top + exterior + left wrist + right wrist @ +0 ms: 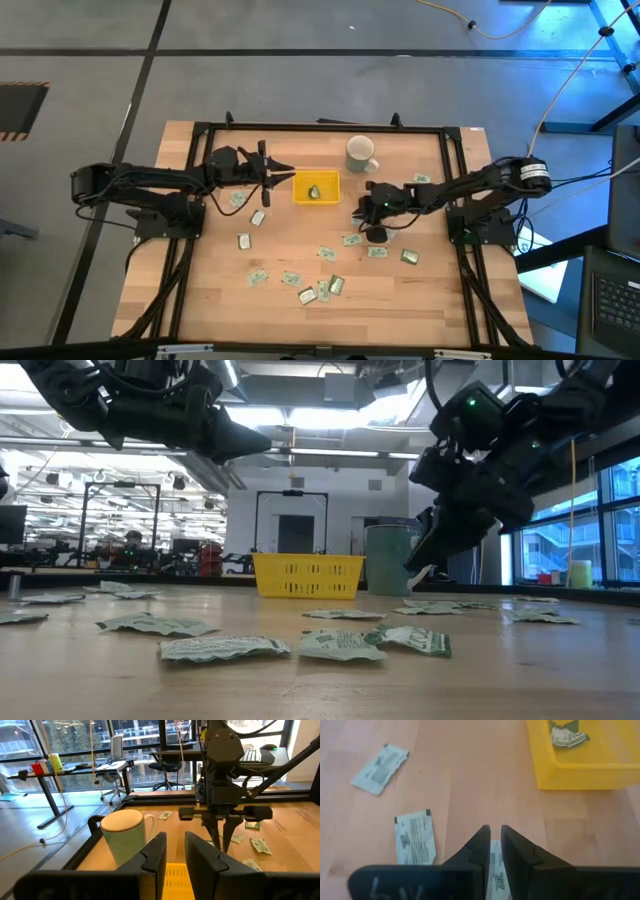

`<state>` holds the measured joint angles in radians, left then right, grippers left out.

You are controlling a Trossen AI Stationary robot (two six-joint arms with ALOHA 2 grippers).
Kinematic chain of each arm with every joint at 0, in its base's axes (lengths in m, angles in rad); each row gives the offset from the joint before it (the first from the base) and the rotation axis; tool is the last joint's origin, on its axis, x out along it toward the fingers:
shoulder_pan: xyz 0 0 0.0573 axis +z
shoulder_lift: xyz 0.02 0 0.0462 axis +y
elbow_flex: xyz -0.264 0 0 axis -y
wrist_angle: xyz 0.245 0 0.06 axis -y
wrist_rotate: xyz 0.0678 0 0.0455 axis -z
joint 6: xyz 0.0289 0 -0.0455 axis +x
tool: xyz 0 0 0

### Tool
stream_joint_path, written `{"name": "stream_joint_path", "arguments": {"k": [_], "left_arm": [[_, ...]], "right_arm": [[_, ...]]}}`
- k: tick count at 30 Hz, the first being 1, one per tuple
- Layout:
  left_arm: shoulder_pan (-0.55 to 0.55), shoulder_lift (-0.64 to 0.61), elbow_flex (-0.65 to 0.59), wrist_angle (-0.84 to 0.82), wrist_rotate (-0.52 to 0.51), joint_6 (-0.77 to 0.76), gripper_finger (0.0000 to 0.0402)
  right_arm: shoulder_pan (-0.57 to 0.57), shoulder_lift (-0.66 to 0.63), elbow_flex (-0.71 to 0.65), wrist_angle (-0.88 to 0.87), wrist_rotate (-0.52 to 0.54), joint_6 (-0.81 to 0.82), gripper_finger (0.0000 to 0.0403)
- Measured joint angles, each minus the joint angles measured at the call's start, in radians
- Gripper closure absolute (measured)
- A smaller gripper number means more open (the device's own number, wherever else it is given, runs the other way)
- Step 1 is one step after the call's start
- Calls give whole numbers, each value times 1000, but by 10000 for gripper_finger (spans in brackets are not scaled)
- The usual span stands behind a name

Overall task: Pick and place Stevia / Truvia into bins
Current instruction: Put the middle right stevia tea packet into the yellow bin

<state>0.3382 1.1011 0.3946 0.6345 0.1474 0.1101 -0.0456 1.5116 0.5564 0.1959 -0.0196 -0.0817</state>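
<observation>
The sachet [496,875] is clear of its neighbours, lengthwise under the finger gap, so my right gripper goes on descending until its fingers close across the sachet's narrow width [496,854].
Pale green and white Stevia sachets [325,255] lie flat and scattered over the wooden table. One sachet [565,735] lies inside the yellow bin [298,190]. My right gripper [495,831] slants down just to the right of the bin, its fingers a narrow gap apart. It hangs over one sachet [496,870] that lies flat on the table, and the low view shows the fingertips [418,565] clear of the tabletop. My left gripper [175,842] is held level above the bin's left edge, open, with nothing between its fingers.
A pale green mug [360,153] stands behind the bin toward the far right. Two more sachets [415,842] [379,769] lie on bare wood beside my right gripper. A black frame [200,130] borders the table's far and side edges.
</observation>
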Motion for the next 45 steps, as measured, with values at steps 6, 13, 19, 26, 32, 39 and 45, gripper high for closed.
{"name": "stream_joint_path", "arguments": {"k": [6, 13, 19, 26, 32, 39, 45], "left_arm": [[0, 0, 0, -14, 0, 0, 336], [0, 0, 0, -14, 0, 1, 336], [0, 0, 0, -13, 0, 1, 336], [0, 0, 0, -17, 0, 1, 336], [0, 0, 0, -40, 0, 0, 336], [0, 0, 0, -52, 0, 0, 336], [0, 0, 0, -59, 0, 0, 336]], "right_arm": [[0, 47, 0, -3, 1, -36, 351], [0, 91, 0, 10, 14, -33, 310], [0, 92, 0, 10, 65, -29, 275], [0, 93, 0, 5, 63, 0, 272], [0, 139, 2, 22, 60, 3, 272], [1, 141, 2, 31, 59, -1, 296], [1, 140, 1, 29, 59, -3, 341]]}}
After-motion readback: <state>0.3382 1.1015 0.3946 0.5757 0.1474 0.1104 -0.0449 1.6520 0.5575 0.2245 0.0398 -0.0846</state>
